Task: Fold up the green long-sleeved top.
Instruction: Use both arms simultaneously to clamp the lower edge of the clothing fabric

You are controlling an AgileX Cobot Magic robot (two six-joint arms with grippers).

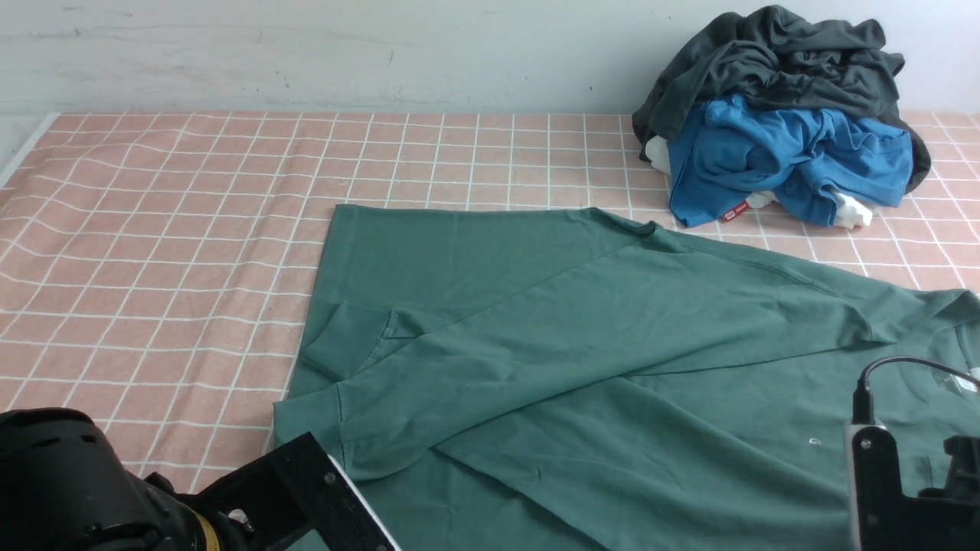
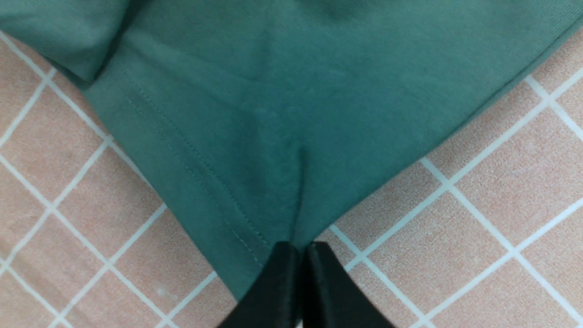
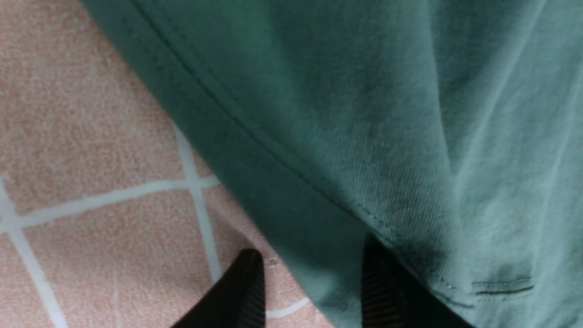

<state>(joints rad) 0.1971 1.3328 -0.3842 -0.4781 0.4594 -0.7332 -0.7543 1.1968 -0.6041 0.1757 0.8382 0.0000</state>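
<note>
My gripper will fold the green top's near side (image 1: 436, 514), and that side will drape over and cover both sleeves (image 1: 542, 358), because they lie flat across the top's body.
The green long-sleeved top (image 1: 582, 344) lies spread on the checked cloth, both sleeves laid across its body with the cuffs (image 1: 337, 348) at the left. A bit of its white logo (image 1: 961, 380) shows by the right arm. My left gripper (image 2: 298, 248) is shut, pinching a hemmed corner of the top (image 2: 273, 136) well above the cloth. My right gripper (image 3: 314, 273) is open at the top's stitched hem (image 3: 346, 150); the hem edge lies between the jaws, one finger (image 3: 385, 291) on top of the fabric and the other beside it over the tablecloth. In the front view only the arms' wrists show, not the jaws.
A pile with a dark charcoal garment (image 1: 781, 53) over a bright blue one (image 1: 788, 153) sits at the back right by the wall. The pink checked tablecloth (image 1: 153, 229) covers the table. The table's left edge (image 1: 27, 145) shows at the far left.
</note>
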